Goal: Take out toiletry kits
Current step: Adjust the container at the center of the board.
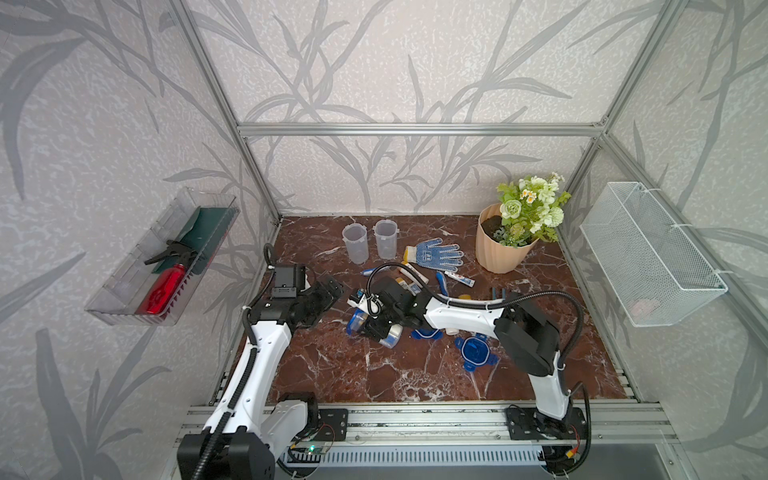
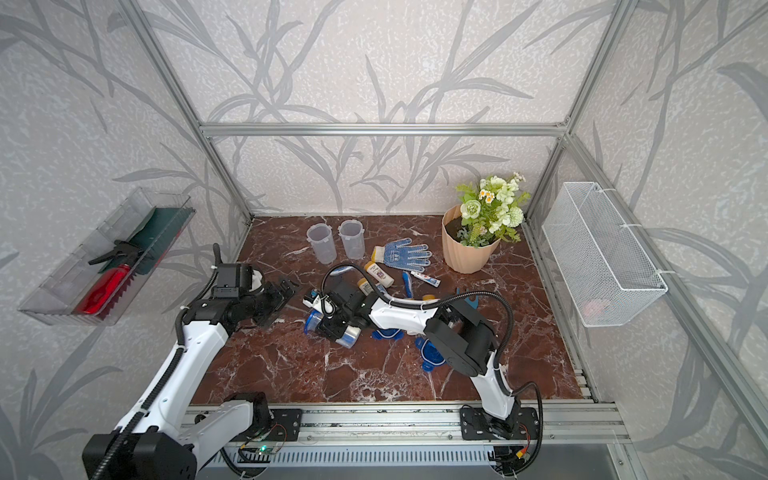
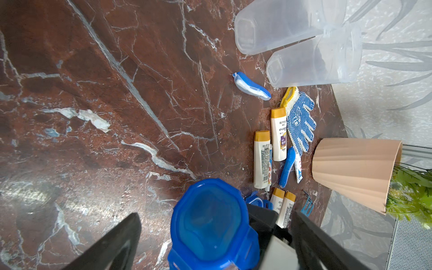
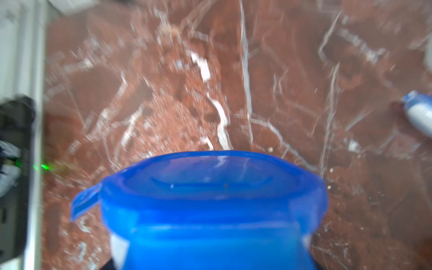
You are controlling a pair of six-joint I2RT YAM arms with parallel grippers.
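My right gripper is holding the cup, and the blue-lidded cup lies (image 1: pixel 391 336) on its side there, so next I set the cup upright and let go of it before I pry at the lid's edge (image 1: pixel 355 322).
A clear blue-lidded cup (image 1: pixel 355 323) is held on its side above the marble table (image 1: pixel 332 374), lid toward the left arm. My right gripper (image 1: pixel 368 328) is shut on its body, and the lid (image 4: pixel 210 187) fills the right wrist view. My left gripper (image 1: pixel 332 287) hangs open a short way left of the cup, facing the lid (image 3: pixel 210 222). Loose kit pieces lie behind: gold-capped white bottles (image 3: pixel 278 133) (image 3: pixel 261 159), toothbrushes (image 3: pixel 251 87) (image 1: pixel 441 283) and a toothpaste tube (image 1: pixel 459 278).
Two empty clear cups (image 1: pixel 354 243) (image 1: pixel 384 239) stand at the back, and two loose blue lids (image 1: pixel 424 333) (image 1: pixel 476 350) lie under the right arm. A dotted glove (image 1: pixel 438 253), a flower pot (image 1: pixel 505 245), a wall bin (image 1: pixel 166 286) and a wire basket (image 1: pixel 652 253) surround them.
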